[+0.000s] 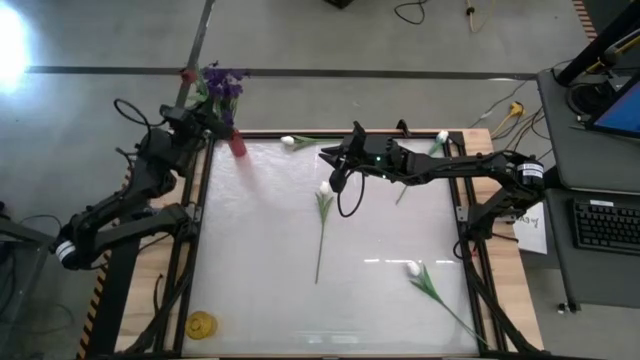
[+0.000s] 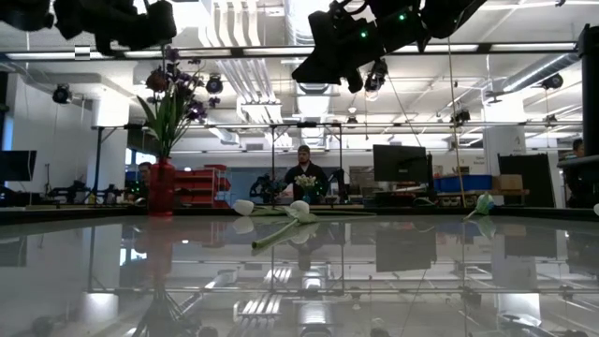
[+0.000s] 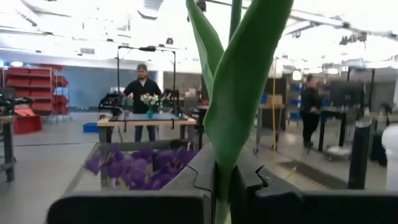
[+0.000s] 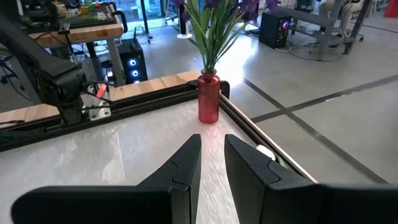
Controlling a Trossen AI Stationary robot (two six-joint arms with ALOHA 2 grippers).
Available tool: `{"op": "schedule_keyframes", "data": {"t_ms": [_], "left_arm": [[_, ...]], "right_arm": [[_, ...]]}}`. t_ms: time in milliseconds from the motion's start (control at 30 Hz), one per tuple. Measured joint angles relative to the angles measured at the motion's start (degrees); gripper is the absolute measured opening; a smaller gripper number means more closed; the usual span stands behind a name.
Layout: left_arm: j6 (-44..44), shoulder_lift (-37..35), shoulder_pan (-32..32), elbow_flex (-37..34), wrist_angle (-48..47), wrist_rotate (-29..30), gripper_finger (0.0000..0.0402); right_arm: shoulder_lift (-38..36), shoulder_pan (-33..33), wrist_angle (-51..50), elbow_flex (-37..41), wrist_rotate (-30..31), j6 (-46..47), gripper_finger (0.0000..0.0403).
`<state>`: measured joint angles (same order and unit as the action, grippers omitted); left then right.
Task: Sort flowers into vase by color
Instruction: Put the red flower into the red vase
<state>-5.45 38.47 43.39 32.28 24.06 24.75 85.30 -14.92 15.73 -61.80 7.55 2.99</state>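
The green stem in my left gripper is off to one side, next to the purple blossoms [image 3: 146, 168], so next I move it back above the red vase [image 1: 237, 144] before I lower it.
A red vase [image 1: 237, 143] stands at the table's far left corner, with purple blossoms [image 1: 222, 85] and green leaves rising from it. My left gripper [image 1: 210, 122] is beside the vase, shut on a green stem; a dark red tulip head [image 1: 186, 74] shows just beyond it. My right gripper [image 1: 333, 165] hovers nearly shut over the far middle of the table, holding nothing, near a white tulip [image 1: 325, 188] that lies flat on its stem. Other white tulips lie at the far edge [image 1: 290, 141], the far right [image 1: 441, 137] and the near right [image 1: 413, 268]. My left gripper pinches a green stem with a broad leaf [image 3: 239, 124] between its two fingers [image 3: 186, 180]. The stem runs up out of the wrist view, so its bloom is not seen there. Whether its lower end is in the vase is hidden.
A yellow ring-shaped object [image 1: 201, 323] sits at the near left corner. A black frame [image 1: 190, 250] runs around the glossy white table. People stand at benches in the room behind [image 2: 304, 173]. A desk with a keyboard [image 1: 605, 225] is at the right.
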Motion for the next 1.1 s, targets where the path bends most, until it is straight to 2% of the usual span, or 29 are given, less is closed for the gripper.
{"op": "schedule_keyframes", "data": {"t_ms": [300, 467, 633, 700, 933, 1100], "left_arm": [[-1.31, 3.62, -0.01, 16.01, -18.59, 0.24, 0.0], [-4.31, 5.42, 0.01, 20.97, -20.45, 0.33, 0.0], [-5.39, 7.35, 0.11, 21.48, -18.67, 1.4, 0.0], [-6.67, 8.35, 0.13, 20.41, -16.91, 3.24, 0.0], [-5.46, 11.54, 0.75, 16.42, -10.33, 3.48, 0.0], [-5.1, 12.14, 0.8, 15.43, -10.13, 8.21, 0.0]], "right_arm": [[0.0, 0.0, 1.9, 0.0, 0.02, 0.0, 0.0063], [0.0, -0.02, 1.97, 0.0, 0.02, 0.0, 0.0063], [0.0, -0.01, 1.97, 0.0, 0.02, 0.0, 0.0063], [0.0, 0.0, 1.93, 0.0, 0.02, 0.0, 0.0063], [0.0, 0.02, 0.82, 0.0, 0.0, 0.02, 0.0063], [0.0, 0.02, 0.69, 0.0, -0.02, 0.02, 0.0063]]}}
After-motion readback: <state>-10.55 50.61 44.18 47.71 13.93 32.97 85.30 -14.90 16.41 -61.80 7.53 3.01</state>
